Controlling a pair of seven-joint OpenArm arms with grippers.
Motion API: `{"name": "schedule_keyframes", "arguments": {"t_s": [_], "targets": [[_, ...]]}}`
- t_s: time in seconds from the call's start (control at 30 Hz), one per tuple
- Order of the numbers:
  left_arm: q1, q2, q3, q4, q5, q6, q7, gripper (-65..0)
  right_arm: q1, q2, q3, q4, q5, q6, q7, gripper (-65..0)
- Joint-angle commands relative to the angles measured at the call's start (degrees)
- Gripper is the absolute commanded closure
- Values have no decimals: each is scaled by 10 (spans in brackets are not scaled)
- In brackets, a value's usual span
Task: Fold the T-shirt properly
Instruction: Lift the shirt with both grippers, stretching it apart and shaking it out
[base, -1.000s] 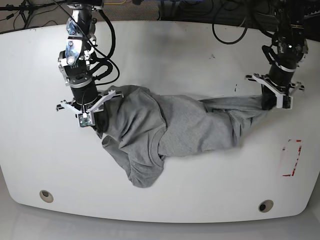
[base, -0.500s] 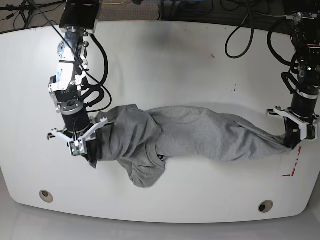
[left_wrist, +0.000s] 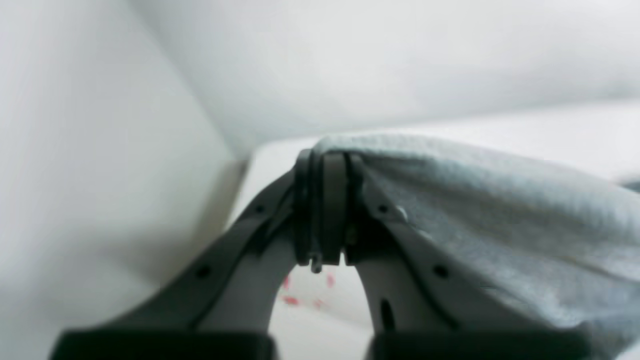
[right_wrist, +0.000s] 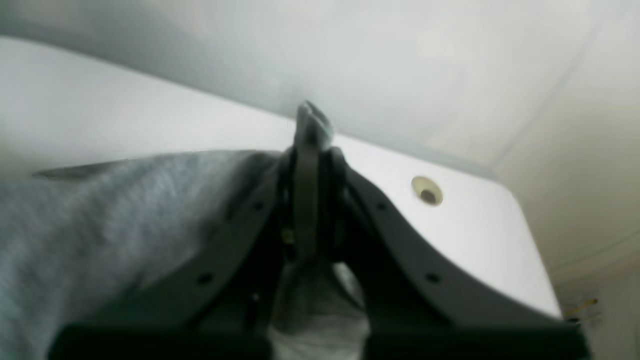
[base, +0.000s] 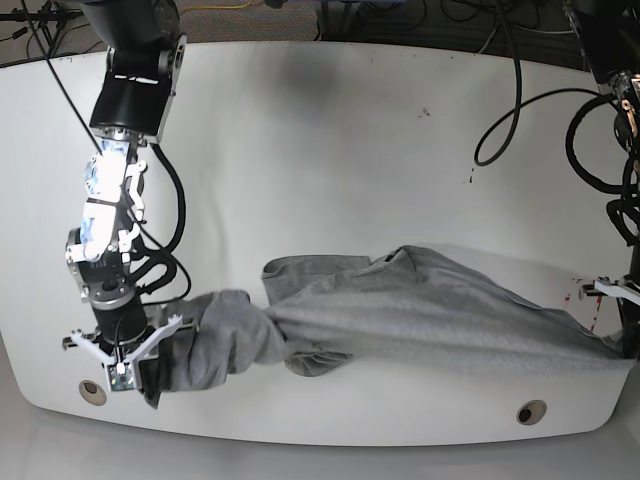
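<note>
My left gripper and my right gripper should lift the T-shirt (base: 312, 340) higher, then pull it back toward my base to spread it on the table (base: 545, 150), because it still hangs between them.
The heather-grey T-shirt (base: 420, 315) hangs stretched between my grippers over the front of the white table, bunched and twisted at the base view's left. No lettering shows. My right gripper (base: 130, 375), at the base view's left near the front edge, is shut on a bunched end of the shirt (right_wrist: 125, 210); a fold of cloth pokes out past its tips (right_wrist: 310, 135). My left gripper (base: 628, 345), at the base view's far right edge, is shut on the other end of the shirt (left_wrist: 490, 210); its tips (left_wrist: 325, 160) pinch the cloth's edge.
The white table (base: 330, 150) has a round hole near the front left (base: 92, 391) and another at the front right (base: 531, 411). Red tape marks (base: 590, 295) lie near my left gripper. Black cables (base: 500, 110) hang at the back.
Both grippers have moved toward the table's front and further apart, still holding the shirt. The shirt is pulled out longer and hangs nearer the front edge.
</note>
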Motion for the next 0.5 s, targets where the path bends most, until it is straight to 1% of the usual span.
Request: {"name": "schedule_keyframes", "arguments": {"t_s": [0.0, 0.17, 0.33, 0.47], "targets": [[-50, -13, -5, 9, 0, 3, 2, 0, 70, 18, 2, -24, 0, -7, 19, 0], [-121, -13, -4, 8, 16, 3, 32, 0, 149, 27, 2, -78, 0, -7, 17, 0], [-190, -12, 15, 8, 37, 3, 49, 0, 229, 33, 2, -117, 0, -6, -2, 0], [-240, -13, 24, 8, 48, 3, 50, 0, 284, 33, 2, -140, 0, 18, -17, 0]]}}
